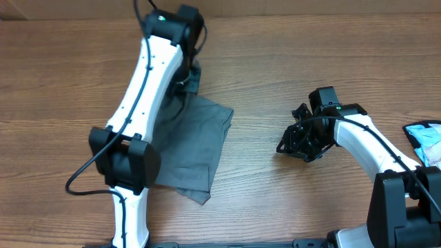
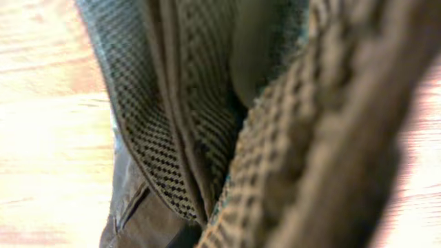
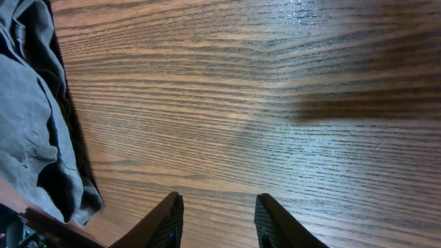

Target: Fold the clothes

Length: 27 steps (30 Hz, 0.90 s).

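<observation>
The shorts' far corner is gripped and their flat side lies clear, so the robot's left gripper should keep moving across and let go at the flat side's outer edge.
The clothes, grey shorts, lie partly folded on the wooden table left of centre. My left gripper is at their far corner, where the cloth bunches up dark beneath it. In the left wrist view woven grey fabric fills the frame right up against the camera and hides the fingers; the gripper is shut on the clothes. My right gripper hovers over bare wood to the right of the shorts, well apart from them. Its fingers stand open with nothing between them, and the shorts' edge shows at the left.
A blue and white item lies at the table's right edge, next to the right arm's base. The left arm stretches across the shorts' left side from the near edge. Bare wood lies between the shorts and the right gripper.
</observation>
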Tool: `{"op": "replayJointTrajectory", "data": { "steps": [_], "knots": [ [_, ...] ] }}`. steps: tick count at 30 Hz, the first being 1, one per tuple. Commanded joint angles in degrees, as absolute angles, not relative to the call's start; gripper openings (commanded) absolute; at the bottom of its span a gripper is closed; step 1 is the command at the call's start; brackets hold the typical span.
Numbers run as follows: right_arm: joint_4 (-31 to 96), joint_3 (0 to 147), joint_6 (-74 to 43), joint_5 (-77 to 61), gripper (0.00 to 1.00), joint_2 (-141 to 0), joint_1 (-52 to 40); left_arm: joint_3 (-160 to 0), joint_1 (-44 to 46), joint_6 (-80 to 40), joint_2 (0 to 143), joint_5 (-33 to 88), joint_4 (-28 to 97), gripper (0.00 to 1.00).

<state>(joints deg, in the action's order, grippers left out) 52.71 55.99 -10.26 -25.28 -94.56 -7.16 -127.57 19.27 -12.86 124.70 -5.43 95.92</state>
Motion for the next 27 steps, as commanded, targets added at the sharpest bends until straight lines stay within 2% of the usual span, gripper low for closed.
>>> {"op": "replayJointTrajectory", "data": {
  "steps": [1, 9, 19, 24, 27],
  "knots": [
    [52.6, 55.9, -9.6, -25.8, 0.38, -94.7, -7.2, -124.0, 21.6, -16.4, 125.8, -6.4, 95.0, 0.04],
    [52.5, 55.9, -9.6, -25.8, 0.38, -94.7, -7.2, -114.7, 28.2, -20.9, 125.8, -6.3, 90.8, 0.04],
    [52.1, 55.9, -9.5, -25.8, 0.39, -94.7, -7.2, -105.2, 32.6, -24.7, 125.8, -6.0, 86.3, 0.13],
    [51.6, 55.9, -9.5, -25.7, 0.42, -94.7, -7.2, -105.1, 33.1, -24.6, 125.8, -5.5, 87.2, 0.38],
    [51.7, 55.9, -9.5, -25.7, 0.42, -94.7, -7.2, -105.7, 32.9, -24.2, 125.8, -5.5, 88.3, 0.42]
  ]
}}
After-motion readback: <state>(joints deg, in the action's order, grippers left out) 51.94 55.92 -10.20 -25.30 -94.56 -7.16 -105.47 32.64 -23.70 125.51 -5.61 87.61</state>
